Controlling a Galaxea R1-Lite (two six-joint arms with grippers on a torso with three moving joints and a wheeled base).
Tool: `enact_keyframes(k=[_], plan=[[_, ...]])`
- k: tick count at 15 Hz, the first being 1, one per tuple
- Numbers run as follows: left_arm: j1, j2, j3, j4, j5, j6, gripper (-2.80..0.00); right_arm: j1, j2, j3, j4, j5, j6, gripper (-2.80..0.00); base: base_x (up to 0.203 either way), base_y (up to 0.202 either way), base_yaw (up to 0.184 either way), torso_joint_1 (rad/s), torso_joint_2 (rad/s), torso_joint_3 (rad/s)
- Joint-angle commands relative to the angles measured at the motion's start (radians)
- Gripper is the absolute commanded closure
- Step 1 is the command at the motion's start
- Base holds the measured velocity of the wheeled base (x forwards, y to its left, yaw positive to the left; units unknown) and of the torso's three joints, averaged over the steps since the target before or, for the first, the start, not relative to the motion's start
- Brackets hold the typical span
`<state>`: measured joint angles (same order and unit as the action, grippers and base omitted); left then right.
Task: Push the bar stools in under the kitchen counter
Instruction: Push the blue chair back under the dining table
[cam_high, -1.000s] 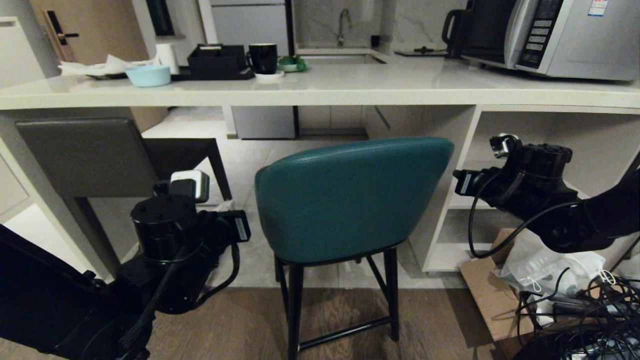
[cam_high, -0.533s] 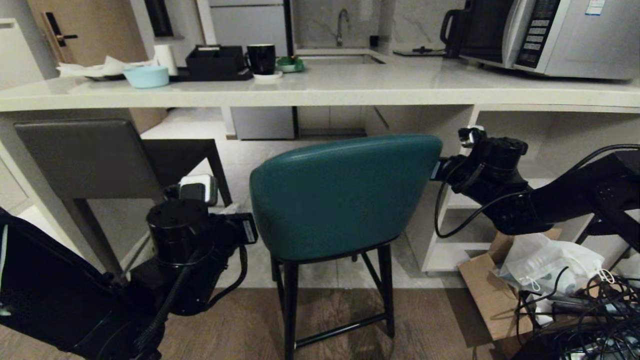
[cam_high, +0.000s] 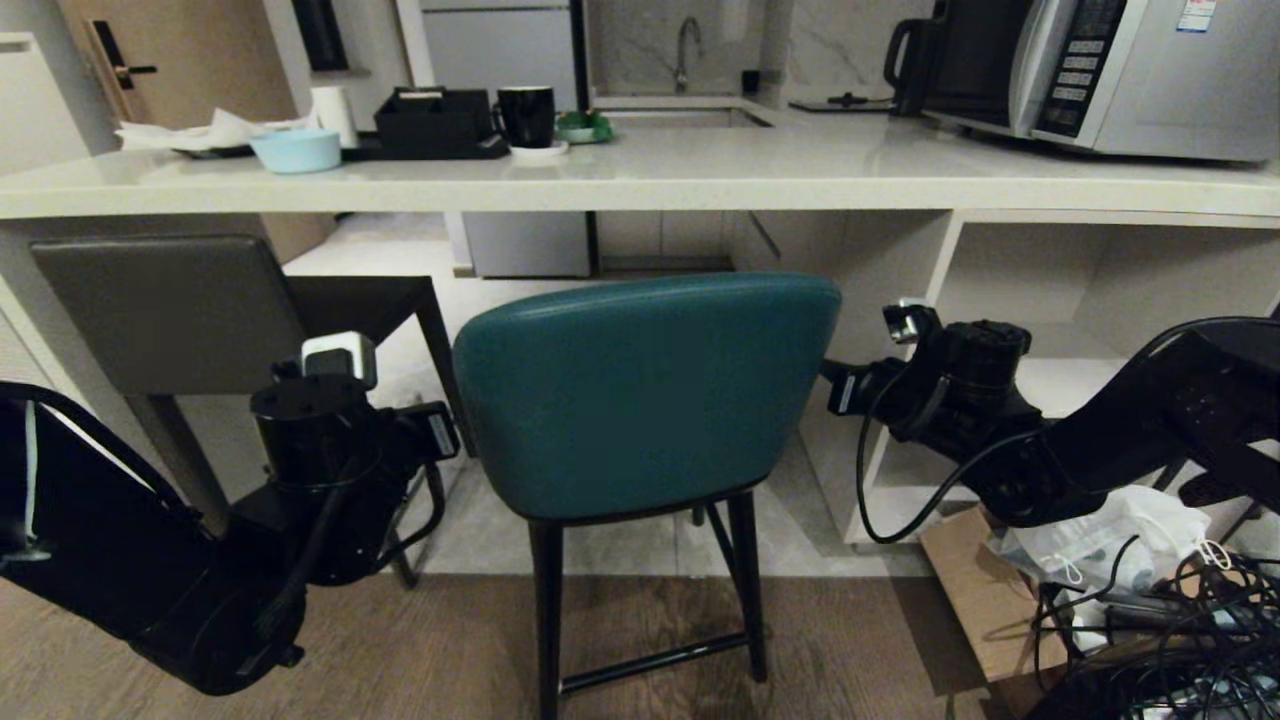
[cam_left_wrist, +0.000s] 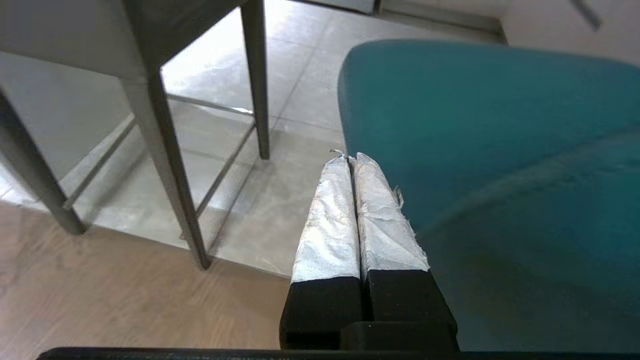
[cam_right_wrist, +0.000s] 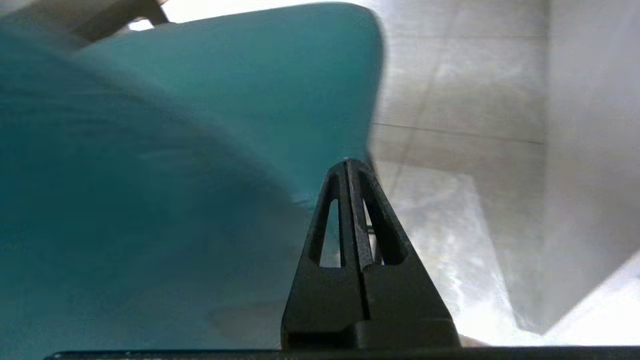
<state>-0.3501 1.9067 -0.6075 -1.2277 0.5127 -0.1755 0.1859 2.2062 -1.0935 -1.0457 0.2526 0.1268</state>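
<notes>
The teal bar stool (cam_high: 642, 402) is crooked to the counter, so next my right gripper hooks round the shell's edge (cam_high: 825, 330) and pulls that side back before pushing it in.
The teal bar stool (cam_high: 640, 400) stands in front of the kitchen counter (cam_high: 700, 190), its curved back toward me and its thin black legs on the wood floor. To its left, the dark grey bar stool (cam_high: 160, 310) sits partly under the counter. My left gripper (cam_left_wrist: 350, 157) is shut, its taped fingers lying along the left edge of the teal shell (cam_left_wrist: 480, 150). On the opposite side my right gripper (cam_right_wrist: 348, 162) is shut, its tip at the shell's right edge (cam_right_wrist: 200, 125). I cannot tell whether either one touches the stool. Neither holds anything.
Open white shelves (cam_high: 1000, 380) stand under the counter just right of the teal stool. A cardboard box (cam_high: 985, 600), a plastic bag and tangled cables lie on the floor at right. A microwave (cam_high: 1130, 70), mug (cam_high: 527, 115) and blue bowl (cam_high: 295, 150) sit on the counter.
The teal stool has slid to the left along the counter. My right arm swung left and stayed at its right edge, and my left arm drew back to the left with it.
</notes>
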Motion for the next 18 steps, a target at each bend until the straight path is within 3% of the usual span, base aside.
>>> enact_keyframes(k=[1,2,5,9,14,18], plan=[[0.022,0.018,0.0,-0.009,0.003,-0.002,0.0,-0.01,-0.04,0.025,-0.011,0.003,0.002,0.0,0.0,0.0,0.0,0.0,0.0,0.0],[0.014,0.012,0.004,-0.009,0.003,-0.002,0.0,-0.031,-0.032,0.017,-0.011,0.015,0.003,0.0,0.0,0.0,0.0,0.0,0.0,0.0],[-0.015,0.008,0.009,-0.01,0.021,-0.005,0.0,-0.103,0.022,-0.04,-0.042,0.199,0.003,0.0,0.0,0.0,0.0,0.0,0.0,0.0],[-0.015,0.011,0.018,-0.012,0.061,-0.009,0.0,-0.146,0.14,-0.27,-0.012,0.256,0.003,0.0,0.0,0.0,0.0,0.0,0.0,0.0],[0.0,0.06,0.019,-0.051,0.098,-0.018,0.0,-0.086,0.243,-0.477,0.069,0.347,0.004,0.0,0.0,0.0,0.0,0.0,0.0,0.0],[0.057,0.095,0.0,-0.052,0.094,-0.015,0.0,-0.046,0.2,-0.42,0.036,0.412,0.004,0.0,0.0,0.0,0.0,0.0,0.0,0.0]])
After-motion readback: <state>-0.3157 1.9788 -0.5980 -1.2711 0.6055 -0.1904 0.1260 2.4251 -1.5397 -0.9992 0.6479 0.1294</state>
